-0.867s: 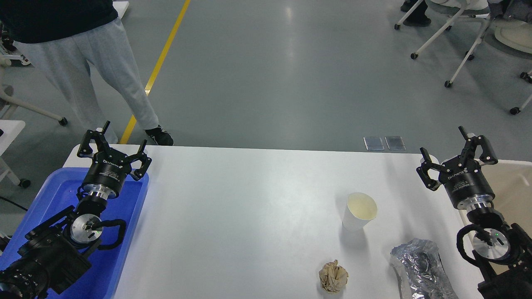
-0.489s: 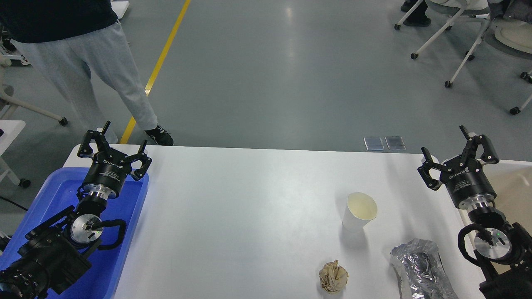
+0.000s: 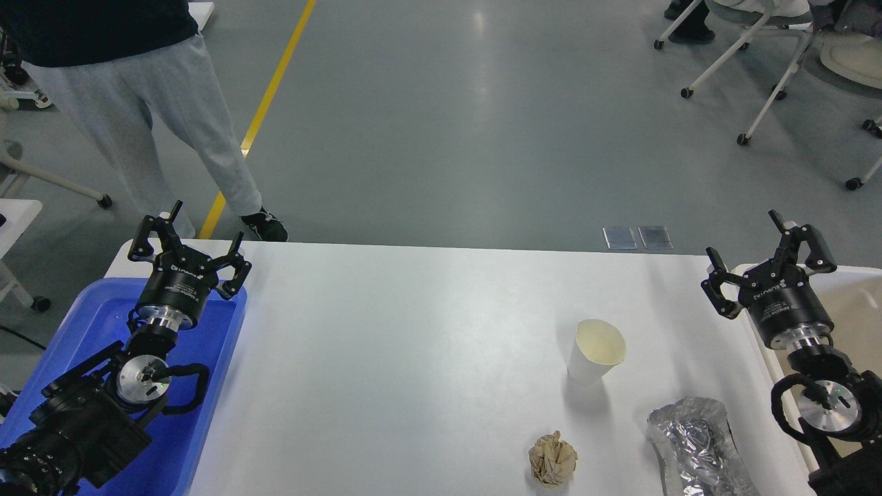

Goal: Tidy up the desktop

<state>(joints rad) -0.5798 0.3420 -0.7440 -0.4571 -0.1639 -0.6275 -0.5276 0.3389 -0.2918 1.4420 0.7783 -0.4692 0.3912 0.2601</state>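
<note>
I expect the white paper cup (image 3: pixel 593 355) to tilt clean and empty when I lift it, because only the cup's pale inside (image 3: pixel 600 340) can be seen through the cup's opening.
The white desktop (image 3: pixel 413 358) fills the middle of the head view. On its right part stand an upright white paper cup (image 3: pixel 595 351), a crumpled brown paper ball (image 3: pixel 552 458) and a crumpled silver foil bag (image 3: pixel 696 444) near the front edge. My left gripper (image 3: pixel 189 231) is open and empty above the far end of the blue tray (image 3: pixel 207 358). My right gripper (image 3: pixel 747 241) is open and empty at the desktop's right edge, right of the cup.
A beige white-rimmed bin (image 3: pixel 851 310) stands right of the desktop under my right arm. A person in grey trousers (image 3: pixel 165 117) stands beyond the far left corner. Wheeled chairs (image 3: pixel 758 55) stand far right on the grey floor.
</note>
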